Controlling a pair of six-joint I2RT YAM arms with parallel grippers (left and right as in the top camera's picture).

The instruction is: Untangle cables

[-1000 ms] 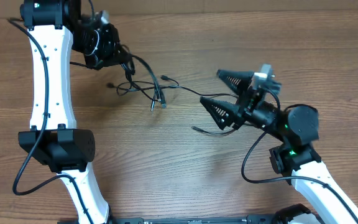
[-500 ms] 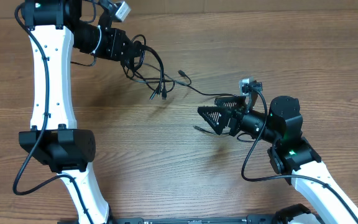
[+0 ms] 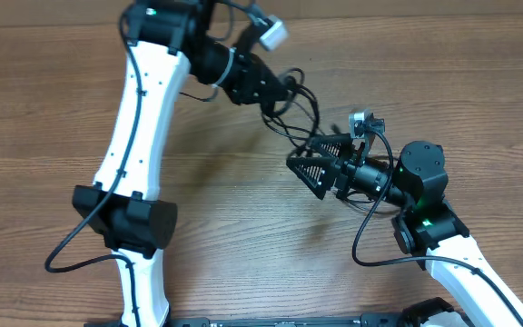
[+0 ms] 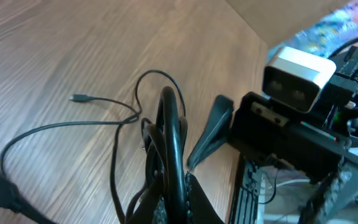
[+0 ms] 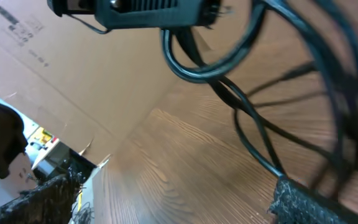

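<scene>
The hanging loops (image 5: 345, 115) are beyond one finger of my open right gripper, so next I move it outward and bring its open fingers around the loops (image 3: 300, 111).
The cables (image 3: 300, 102) are a tangled bunch of thin black cords. My left gripper (image 3: 280, 91) is shut on them at the upper middle of the table. In the left wrist view the bunch (image 4: 166, 134) rises out of the left gripper (image 4: 176, 202); one strand ends in a small plug (image 4: 79, 98). My right gripper (image 3: 320, 161) stands open just below and to the right, its upper finger against the hanging loops. In the right wrist view the cords (image 5: 253, 127) cross in front of the open right gripper (image 5: 176, 186), and one runs down to its right finger (image 5: 316, 202).
The wooden table (image 3: 243, 236) fills the overhead view. The left arm (image 3: 143, 109) reaches diagonally from its base at the lower left. A cardboard wall (image 5: 73, 81) stands behind the table in the right wrist view.
The left arm has swung to the right and carried the cable bunch from the upper left to the right gripper. The right gripper moved lower and stays open.
</scene>
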